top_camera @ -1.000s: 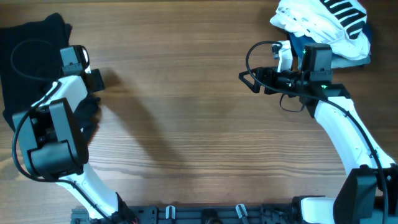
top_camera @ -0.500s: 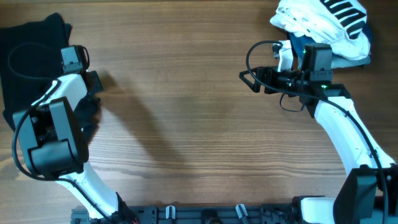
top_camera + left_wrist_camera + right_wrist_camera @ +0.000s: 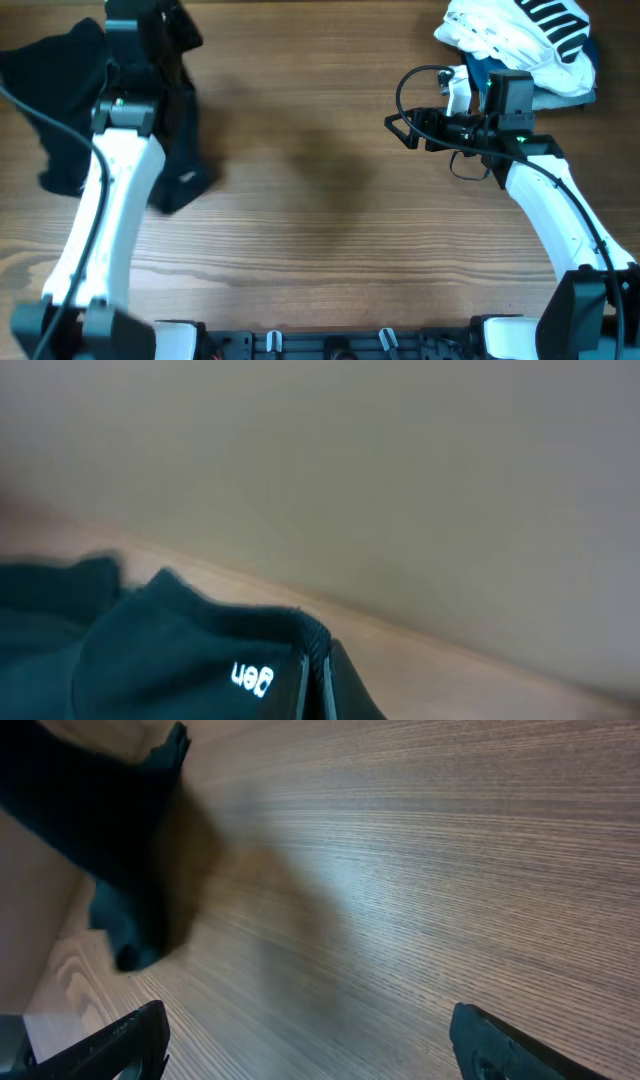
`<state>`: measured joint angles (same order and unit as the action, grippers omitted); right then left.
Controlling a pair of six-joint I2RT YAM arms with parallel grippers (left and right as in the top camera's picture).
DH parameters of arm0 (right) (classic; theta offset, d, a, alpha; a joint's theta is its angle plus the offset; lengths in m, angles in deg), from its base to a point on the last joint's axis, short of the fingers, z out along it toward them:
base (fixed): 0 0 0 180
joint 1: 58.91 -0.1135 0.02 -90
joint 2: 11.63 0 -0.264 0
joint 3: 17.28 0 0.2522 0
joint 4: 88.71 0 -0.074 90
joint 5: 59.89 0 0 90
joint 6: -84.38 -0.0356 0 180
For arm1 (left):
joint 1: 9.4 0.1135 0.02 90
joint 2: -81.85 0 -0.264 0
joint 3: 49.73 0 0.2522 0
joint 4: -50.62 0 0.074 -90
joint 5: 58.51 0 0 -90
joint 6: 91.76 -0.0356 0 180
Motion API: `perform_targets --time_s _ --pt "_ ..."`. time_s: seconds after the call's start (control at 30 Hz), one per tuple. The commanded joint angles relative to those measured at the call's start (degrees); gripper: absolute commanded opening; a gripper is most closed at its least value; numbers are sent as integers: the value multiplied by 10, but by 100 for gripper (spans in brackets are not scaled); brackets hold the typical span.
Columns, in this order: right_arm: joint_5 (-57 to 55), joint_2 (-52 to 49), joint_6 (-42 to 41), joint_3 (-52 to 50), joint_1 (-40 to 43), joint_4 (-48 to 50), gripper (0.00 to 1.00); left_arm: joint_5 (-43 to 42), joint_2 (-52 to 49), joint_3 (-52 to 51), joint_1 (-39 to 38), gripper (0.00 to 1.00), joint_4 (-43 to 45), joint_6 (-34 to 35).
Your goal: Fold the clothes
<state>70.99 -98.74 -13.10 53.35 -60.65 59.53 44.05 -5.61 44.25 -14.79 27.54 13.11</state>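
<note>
The black garment [image 3: 62, 88] lies in a bunch too far away for the robot's right gripper to reach, so next the left gripper lifts it over the table's middle [image 3: 295, 115] for the right gripper to take.
The clothes [image 3: 60, 100], a big black garment, lie at the table's far left, with one part pulled up and hanging in a strip [image 3: 180, 150]. My left gripper [image 3: 150, 30] is raised over the table's back-left and is shut on that lifted edge. In the left wrist view the closed fingers [image 3: 318, 682] pinch the black fabric [image 3: 150, 660] beside a small white print [image 3: 252, 678]. My right gripper [image 3: 400, 128] hovers open over bare wood right of centre, holding nothing. In the right wrist view its gripper [image 3: 310, 1050] has wide-apart fingertips, and the black garment [image 3: 90, 810] shows far off.
A white garment with black stripes [image 3: 520, 35] is heaped at the back right corner, on top of a blue garment [image 3: 480, 70], just behind my right wrist. A black rail [image 3: 330, 345] runs along the table's front edge.
My left gripper has shut on the black garment's edge and swung up and toward the back, lifting a strip of fabric off the table. The right arm has not moved.
</note>
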Motion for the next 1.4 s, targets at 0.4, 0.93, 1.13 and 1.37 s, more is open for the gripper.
perform_targets --time_s 0.4,0.93,1.13,1.37 --pt "71 -3 0 9 16 30 91 -42 99 7 -138 4 253 56" --pt "163 43 -1 9 145 40 92 -57 31 7 -214 4 219 96" --pt "144 30 0 9 87 82 95 -57 51 7 -214 4 217 96" --pt "123 -52 -45 9 -16 212 92 -76 92 7 -215 4 180 96"
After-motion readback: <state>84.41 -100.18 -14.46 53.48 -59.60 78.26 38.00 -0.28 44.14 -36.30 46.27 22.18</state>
